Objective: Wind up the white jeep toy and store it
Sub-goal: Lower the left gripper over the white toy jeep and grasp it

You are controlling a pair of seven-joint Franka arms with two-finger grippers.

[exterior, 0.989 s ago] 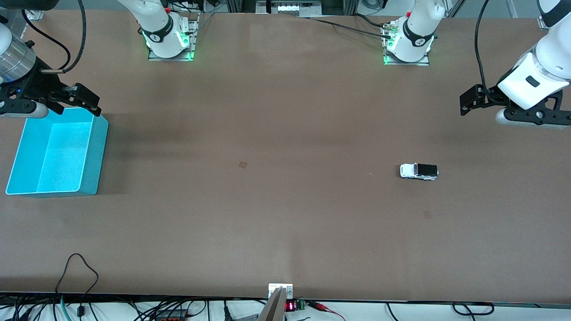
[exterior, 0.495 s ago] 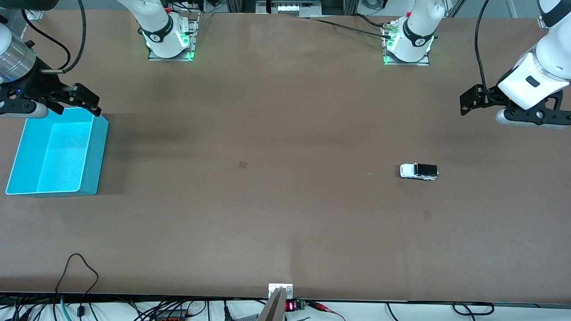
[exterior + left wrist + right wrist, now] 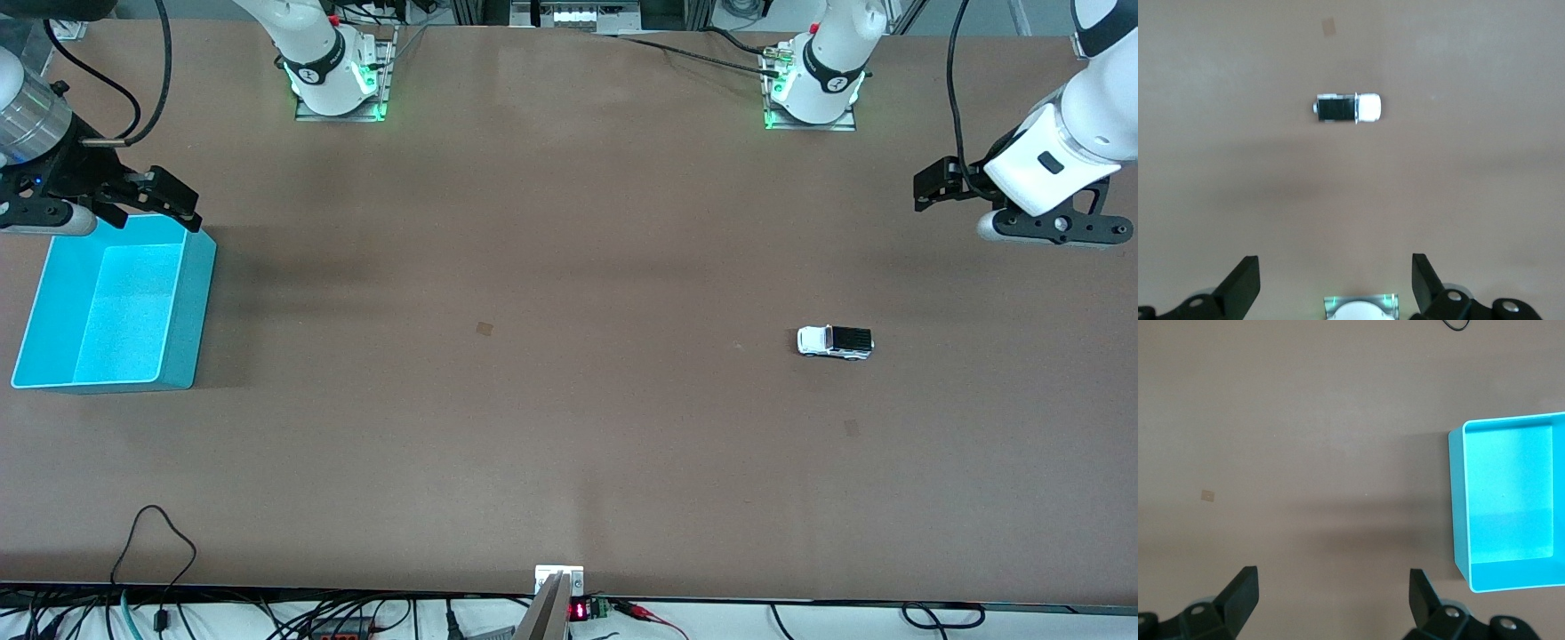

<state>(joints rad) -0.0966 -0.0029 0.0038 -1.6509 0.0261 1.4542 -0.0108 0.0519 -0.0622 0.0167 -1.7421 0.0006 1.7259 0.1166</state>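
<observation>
The white jeep toy (image 3: 835,342) is lying crosswise to the fingers of the robot's left gripper, so the left gripper should turn and take hold across the black rear roof (image 3: 853,338) before winding.
The white jeep toy (image 3: 835,342) stands on its wheels on the brown table, toward the left arm's end; it has a white hood and a black rear roof. In the left wrist view the jeep toy (image 3: 1347,108) lies well ahead of my open left gripper (image 3: 1335,263), whose jaws hold nothing. My left gripper (image 3: 935,187) hangs over bare table near that end, apart from the jeep. My right gripper (image 3: 169,197) waits, open and empty (image 3: 1331,575), over the corner of a turquoise bin (image 3: 200,302).
The bin (image 3: 1458,500) sits at the right arm's end of the table and holds nothing. Both arm bases (image 3: 336,84) (image 3: 813,93) stand along the table's edge farthest from the front camera. A black cable (image 3: 151,533) loops onto the edge nearest that camera.
The left arm's hand has shifted slightly, away from the front camera. The jeep, the bin and the right arm have not moved.
</observation>
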